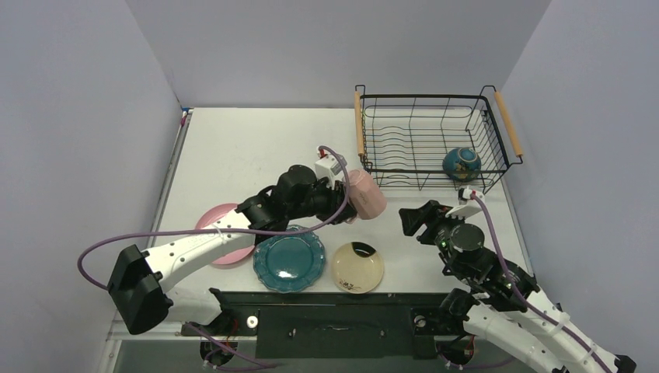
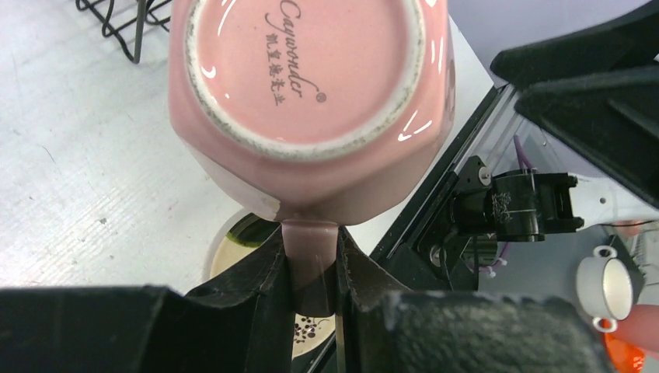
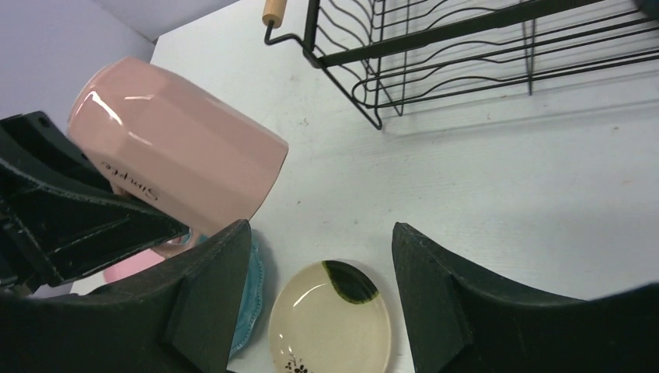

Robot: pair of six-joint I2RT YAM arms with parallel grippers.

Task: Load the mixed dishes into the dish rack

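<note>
My left gripper is holding the pink cup at a tilt by its handle (image 1: 352, 220), short of the rack. Next, I pass the cup to my right gripper by the cup's rim (image 1: 376, 211).
My left gripper (image 1: 347, 196) (image 2: 311, 242) is shut on the handle of the pink cup (image 1: 367, 194) (image 2: 311, 101) (image 3: 179, 148) and holds it tilted above the table, in front of the dish rack's near left corner. A dark-teal bowl (image 1: 461, 164) sits in the rack's near right corner. On the table near the front lie the pink plate (image 1: 216, 214), partly under my left arm, the teal scalloped plate (image 1: 289, 260) (image 3: 252, 295) and the cream dish (image 1: 358, 267) (image 3: 330, 318). My right gripper (image 1: 412, 224) (image 3: 320, 229) is open and empty, right of the cup and above the cream dish.
Grey walls enclose the table at the back and on both sides. The black mounting bar (image 1: 326, 307) with both arm bases runs along the near edge. The rack's wooden handles (image 1: 360, 123) stick up at its left and right ends.
</note>
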